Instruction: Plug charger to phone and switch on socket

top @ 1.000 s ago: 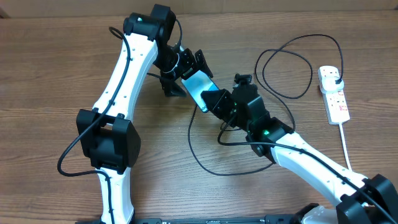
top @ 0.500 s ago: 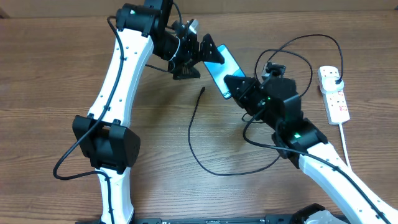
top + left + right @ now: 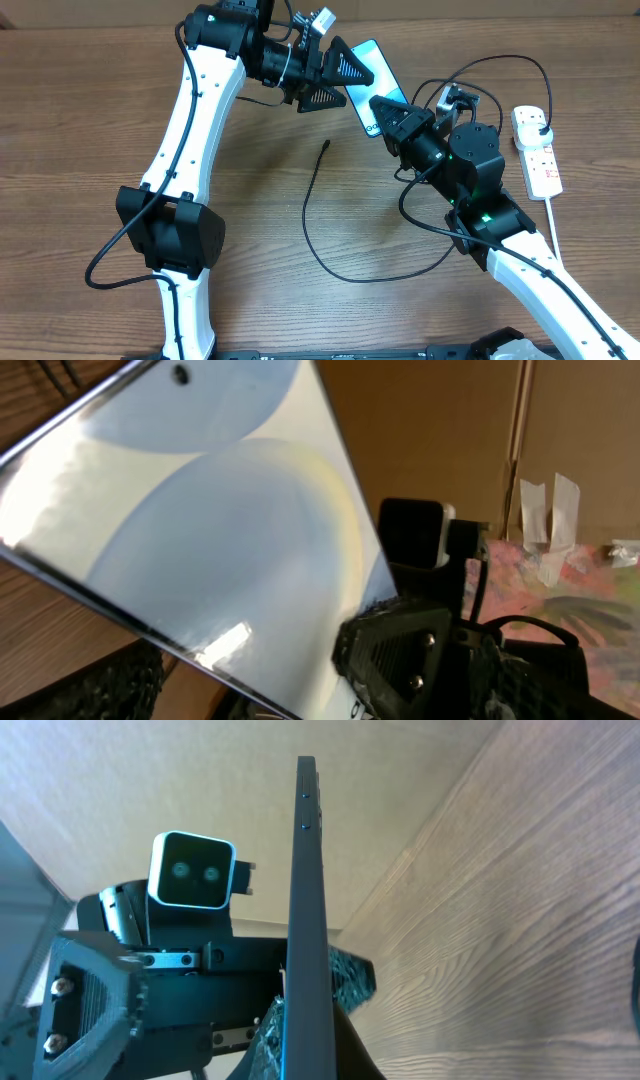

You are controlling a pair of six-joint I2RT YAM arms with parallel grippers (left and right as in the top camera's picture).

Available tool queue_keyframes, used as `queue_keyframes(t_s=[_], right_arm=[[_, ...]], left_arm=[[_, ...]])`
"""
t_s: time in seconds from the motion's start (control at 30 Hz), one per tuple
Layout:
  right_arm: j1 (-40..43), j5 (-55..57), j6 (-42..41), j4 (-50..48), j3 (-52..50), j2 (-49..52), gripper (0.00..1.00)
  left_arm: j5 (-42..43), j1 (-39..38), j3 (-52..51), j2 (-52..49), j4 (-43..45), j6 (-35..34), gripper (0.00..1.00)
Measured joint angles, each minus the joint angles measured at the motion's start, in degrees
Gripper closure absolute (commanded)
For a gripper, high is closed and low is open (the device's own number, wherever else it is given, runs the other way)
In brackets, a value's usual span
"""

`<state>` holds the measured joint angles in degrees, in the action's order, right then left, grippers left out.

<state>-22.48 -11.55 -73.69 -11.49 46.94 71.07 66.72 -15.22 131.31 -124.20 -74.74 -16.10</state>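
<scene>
My left gripper is moving toward the phone's upper end (image 3: 371, 50), which is free above my right gripper. My left gripper should move on next and close once its fingers are on both sides of the phone (image 3: 377, 68).
The phone (image 3: 371, 66), with its cyan screen, is held above the far middle of the table. My right gripper (image 3: 386, 116) is shut on its lower end; the right wrist view shows the phone (image 3: 308, 900) edge-on between the jaws (image 3: 320, 1055). My left gripper (image 3: 350, 86) is beside the phone with its fingers spread open. The phone (image 3: 200, 510) fills the left wrist view. The charger cable (image 3: 309, 205) lies on the table with its free tip (image 3: 328, 146) under the grippers. Its plug sits in the white socket (image 3: 541, 165) at the right.
The socket's thick white cord (image 3: 556, 240) runs toward the front right. The black cable loops near the right arm (image 3: 470, 110). A cardboard wall (image 3: 450, 430) stands behind the table.
My right gripper has carried the phone up and toward the far right. The charger tip stays on the table, now apart from the phone.
</scene>
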Motion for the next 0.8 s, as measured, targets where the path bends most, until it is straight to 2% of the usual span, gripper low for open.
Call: queue_keyframes(t_s=[0.23, 0.4, 0.57, 0.8], right_arm=[[0.0, 2.1, -7.1, -0.3, 0.0, 0.0, 0.96], [0.0, 3.7, -10.4, -0.6, 0.0, 0.0, 0.96], [0.0, 4.8, -13.4, -1.4, 0.0, 0.0, 0.96], [-0.5, 5.6, -17.0, -9.5, 0.0, 2.3, 0.96]], left_arm=[[0.8, 0.0, 0.0, 0.0, 4.2, -3.7, 0.00], [0.8, 0.0, 0.0, 0.0, 7.6, -6.9, 0.05], [0.4, 0.0, 0.0, 0.0, 10.9, -11.0, 0.05], [-3.8, 0.0, 0.0, 0.0, 16.8, -19.6, 0.09]])
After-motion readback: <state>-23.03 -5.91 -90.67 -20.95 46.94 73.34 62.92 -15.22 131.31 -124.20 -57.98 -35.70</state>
